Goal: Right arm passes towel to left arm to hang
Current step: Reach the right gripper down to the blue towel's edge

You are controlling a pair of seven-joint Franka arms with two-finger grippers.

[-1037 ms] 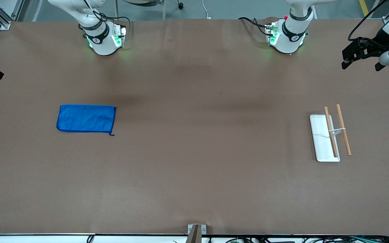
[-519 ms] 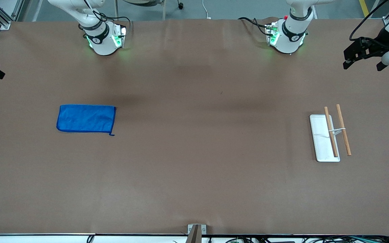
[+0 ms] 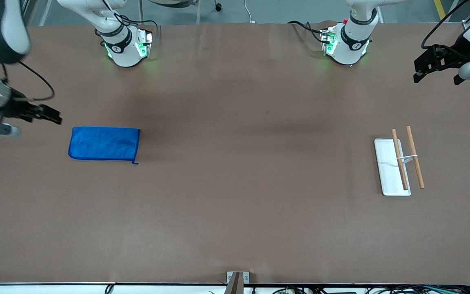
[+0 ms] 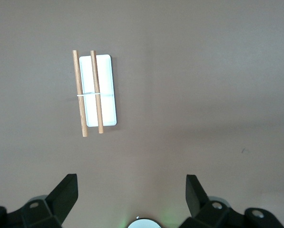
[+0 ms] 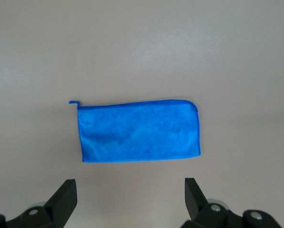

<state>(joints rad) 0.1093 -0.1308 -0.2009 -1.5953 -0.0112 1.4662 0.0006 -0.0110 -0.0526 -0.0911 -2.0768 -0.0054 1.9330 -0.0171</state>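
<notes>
I should go on moving down toward the blue towel's middle (image 3: 103,143) until my fingers pinch a fold, because the blue towel's corner loop (image 3: 135,162) sticks out far from my right gripper.
The blue towel (image 3: 104,143) lies flat on the brown table toward the right arm's end, with its corner loop sticking out. In the right wrist view the towel (image 5: 139,131) lies clear of the fingers. My right gripper (image 3: 49,116) is open and empty. It hangs over the table just beside the towel's end, and shows in its own view (image 5: 130,183). My left gripper (image 3: 437,77) is open and empty. It is held high at the left arm's end of the table and shows in its own view (image 4: 132,179).
A white tray (image 3: 388,173) with two wooden rods (image 3: 415,157) stands toward the left arm's end of the table. It also shows in the left wrist view (image 4: 107,90). The two arm bases (image 3: 127,45) stand along the table's edge farthest from the front camera.
My right arm has swung in from the table's end, and its gripper now hangs beside the towel. The left gripper has barely shifted. The towel has not moved.
</notes>
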